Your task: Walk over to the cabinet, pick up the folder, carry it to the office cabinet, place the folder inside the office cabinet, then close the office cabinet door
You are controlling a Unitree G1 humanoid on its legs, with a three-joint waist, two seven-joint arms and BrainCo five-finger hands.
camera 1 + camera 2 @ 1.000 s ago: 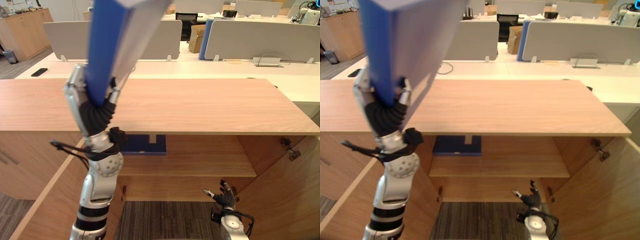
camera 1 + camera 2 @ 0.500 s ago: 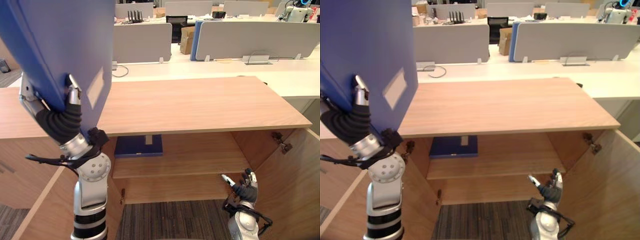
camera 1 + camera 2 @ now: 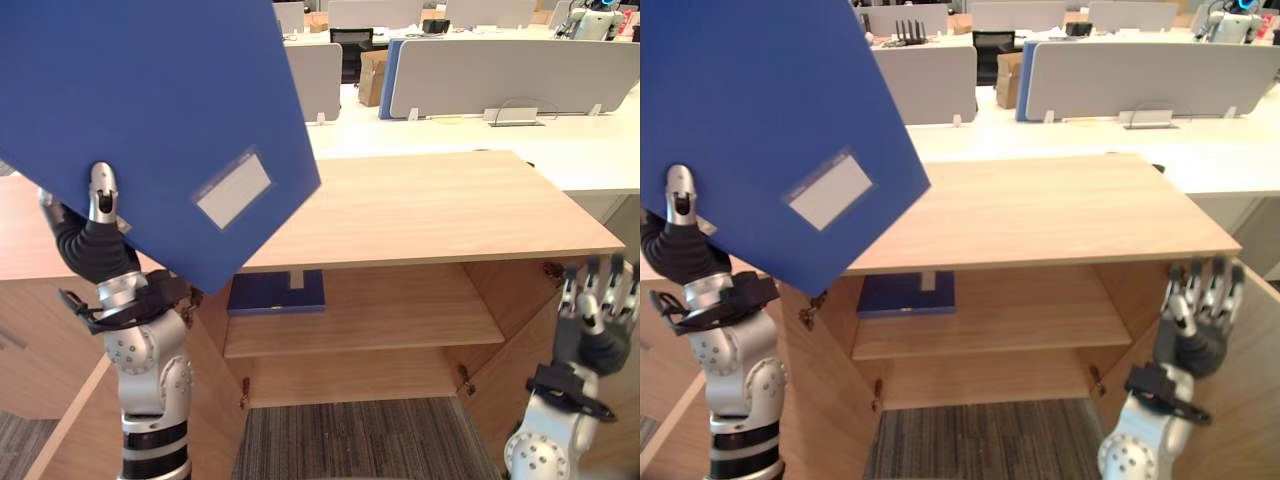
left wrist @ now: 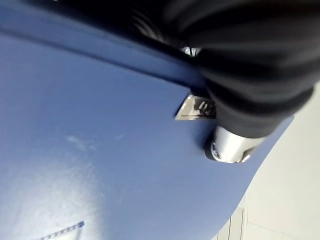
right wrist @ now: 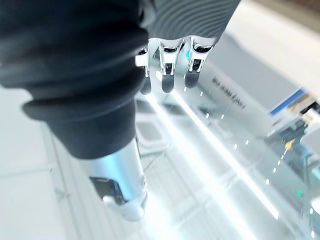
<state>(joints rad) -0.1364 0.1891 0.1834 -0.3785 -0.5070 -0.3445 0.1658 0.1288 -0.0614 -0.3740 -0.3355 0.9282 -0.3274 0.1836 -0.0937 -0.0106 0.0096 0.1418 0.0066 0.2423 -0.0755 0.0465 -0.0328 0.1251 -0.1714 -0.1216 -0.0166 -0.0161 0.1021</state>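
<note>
The large blue folder (image 3: 165, 110) is held only by its lower edge and still has straight edges (image 3: 296, 92). It will stay flat and closed when I carry it.
A large blue folder (image 3: 150, 120) with a white label is held up high at the left, its flat face turned toward me. My left hand (image 3: 98, 215) is shut on its lower left edge, with the thumb (image 4: 227, 147) pressed on the blue cover (image 4: 90, 165). The office cabinet (image 3: 420, 210) stands in front with both doors open and its inner shelf (image 3: 400, 320) in sight. My right hand (image 3: 598, 300) is raised at the cabinet's right side, open and holding nothing, its fingers (image 5: 167, 75) straight.
A second dark blue folder (image 3: 275, 293) lies on the shelf's left end. The open left door (image 3: 90, 420) and right door (image 3: 1240, 400) flank the opening. Desks with grey dividers (image 3: 500, 75) stand behind the cabinet. Striped carpet (image 3: 350, 440) lies below.
The folder has turned from edge-on to face-on and swung left and slightly down with my left hand. My right hand has risen from near the floor to the right door's height.
</note>
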